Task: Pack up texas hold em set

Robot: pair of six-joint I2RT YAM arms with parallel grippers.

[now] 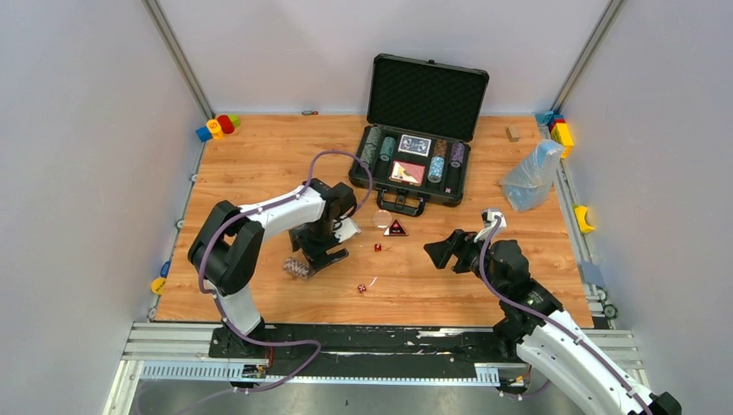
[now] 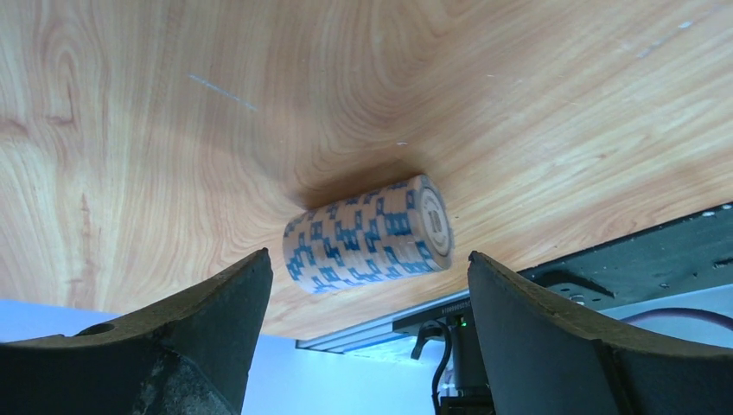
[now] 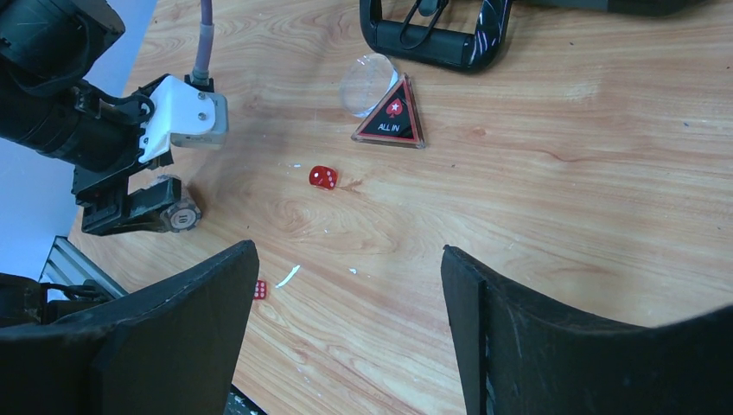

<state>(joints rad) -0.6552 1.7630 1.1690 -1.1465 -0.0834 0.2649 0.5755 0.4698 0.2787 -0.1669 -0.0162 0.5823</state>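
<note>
Next, I back off, turn my left gripper and close it across the roll's round side [image 2: 359, 239], because the chip roll's ends [image 2: 436, 222] face that gripper's fingers.
The black case [image 1: 419, 130] stands open at the table's back, with chip rolls and card decks in its foam. A tan, blue-striped chip roll [image 1: 296, 268] lies on its side near the front edge; it takes up a small part of the left wrist view [image 2: 370, 235]. My left gripper [image 1: 318, 257] is open right beside it, jaws wide, not touching. The triangular "ALL IN" button [image 1: 396, 228] and a clear round disc [image 1: 380, 219] lie before the case handle. Two red dice [image 1: 378, 247] [image 1: 361, 288] lie on the wood. My right gripper [image 1: 441, 252] is open and empty, to the right of the dice.
A clear plastic bag [image 1: 531, 175] lies at the right of the case. Colourful toy blocks [image 1: 216, 127] sit at the back left corner, more at the back right [image 1: 560, 130]. A small white scrap [image 3: 288, 276] lies near the front die.
</note>
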